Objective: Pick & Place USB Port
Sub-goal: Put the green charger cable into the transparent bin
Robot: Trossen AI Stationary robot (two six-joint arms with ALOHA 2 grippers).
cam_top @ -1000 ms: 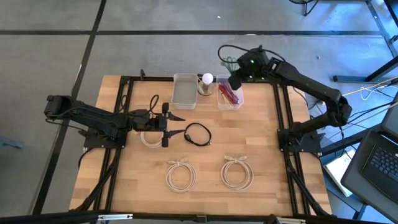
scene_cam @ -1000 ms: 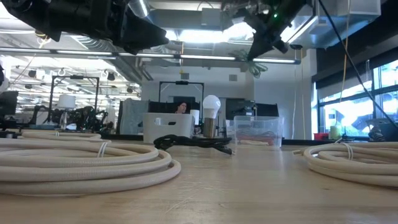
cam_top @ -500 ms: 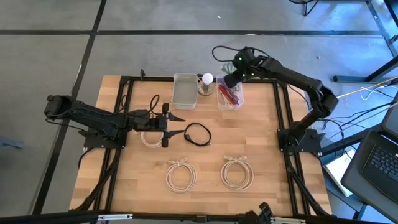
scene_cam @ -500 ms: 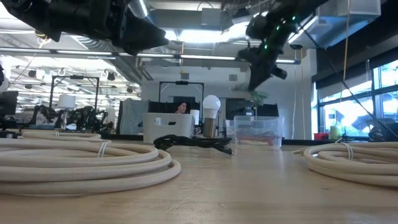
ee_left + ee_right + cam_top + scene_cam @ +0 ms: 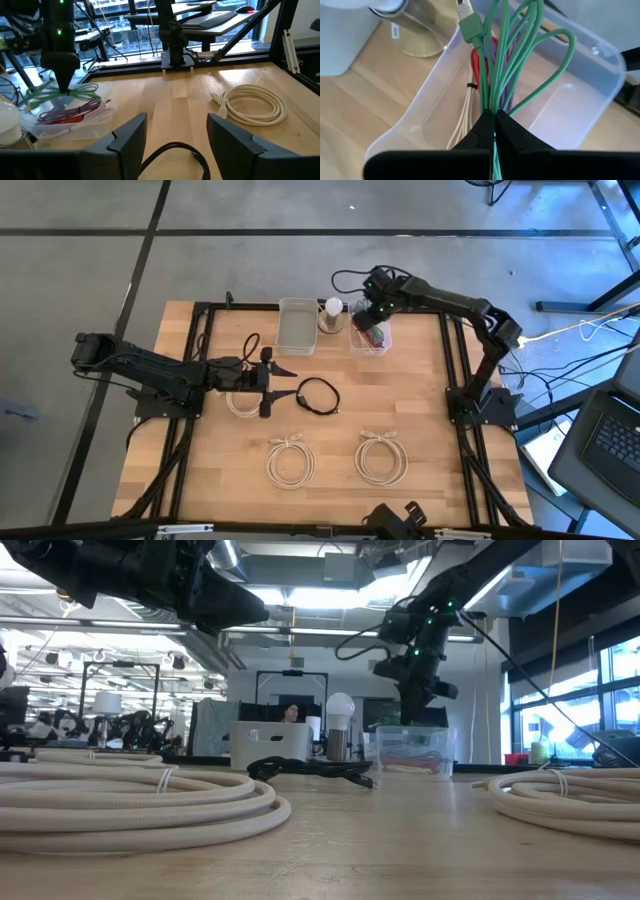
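Note:
The green USB cable [image 5: 506, 62] is hanging over the clear bin and lines up with the cables inside [image 5: 465, 113]. I keep lowering it with my right gripper until it touches them, and then let go.
A green USB cable [image 5: 516, 60], bundled in loops with its plug [image 5: 469, 26] free, hangs from my right gripper [image 5: 494, 122], which is shut on it above the clear bin [image 5: 353, 341] at the table's far edge. In the left wrist view the green loops [image 5: 56, 95] spread over the bin's mouth [image 5: 95, 127], above red, purple and white cables inside. My left gripper [image 5: 283, 380] is open and waits left of centre, just left of a black coiled cable [image 5: 318, 396] lying on the table. My right gripper pinches several strands of the green cable bundle [image 5: 495, 102] between its two fingers, coming from above and pointing down. The loops spread sideways from the fingertips at the clear bin [image 5: 580, 100]'s mouth, above the cables inside.
A white tray [image 5: 297, 326] and a light bulb on a stand [image 5: 333, 308] stand left of the bin. Three cream cable coils lie on the table: one under my left arm [image 5: 243, 403] and two near the front [image 5: 291, 461] [image 5: 382, 457].
My right gripper has moved down, from high above the clear bin to just above it, staying shut. The green cable went with it, dropping from high above the bin to its mouth.

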